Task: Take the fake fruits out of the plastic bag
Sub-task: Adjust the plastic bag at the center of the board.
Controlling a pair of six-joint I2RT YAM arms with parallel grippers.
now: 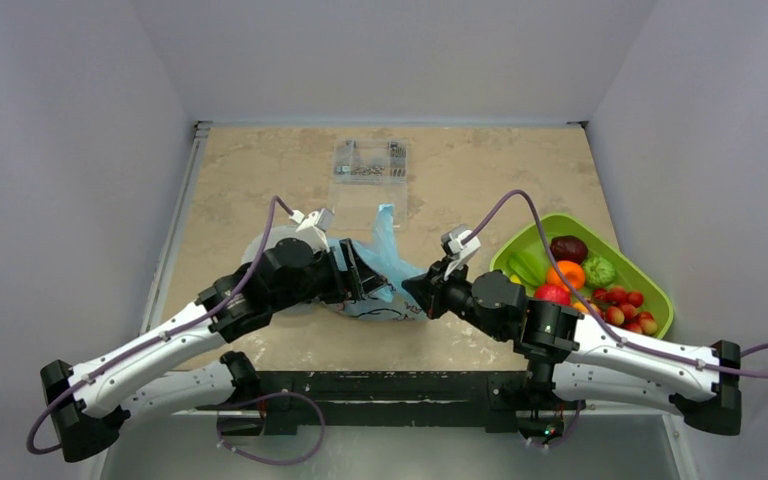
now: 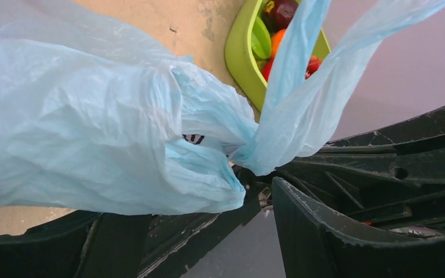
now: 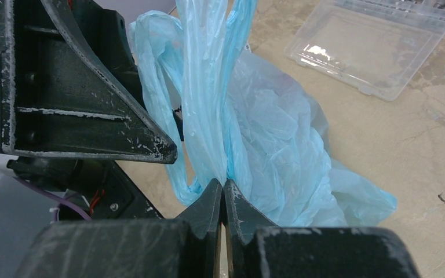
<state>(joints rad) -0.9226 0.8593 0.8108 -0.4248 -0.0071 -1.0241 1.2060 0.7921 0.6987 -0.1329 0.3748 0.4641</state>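
The plastic bag's opening [image 1: 398,269] is bunched closed beside my right gripper, so my left gripper should next take hold of the bag's loose edge [image 1: 385,226], and my right gripper should then let go of the bag.
The light-blue plastic bag [image 1: 388,252] lies crumpled mid-table between my two grippers. My right gripper [image 3: 223,188] is shut on a fold of the plastic bag [image 3: 266,145] near its handles, and it meets the film from the right in the top view [image 1: 420,288]. My left gripper [image 2: 265,197] is open, and the plastic bag [image 2: 92,127] drapes over its lower finger [image 2: 150,243]. No fruit shows inside the bag. The fake fruits [image 1: 585,280] lie in the lime-green tray [image 1: 545,228]: a dark plum, an orange, a green piece, a red apple and small red ones.
A clear hard plastic box [image 1: 368,172] stands at the back centre, close beyond the bag [image 3: 371,52]. The lime-green tray [image 2: 240,58] sits at the right edge of the table. A white round disc [image 1: 260,248] shows partly under my left arm.
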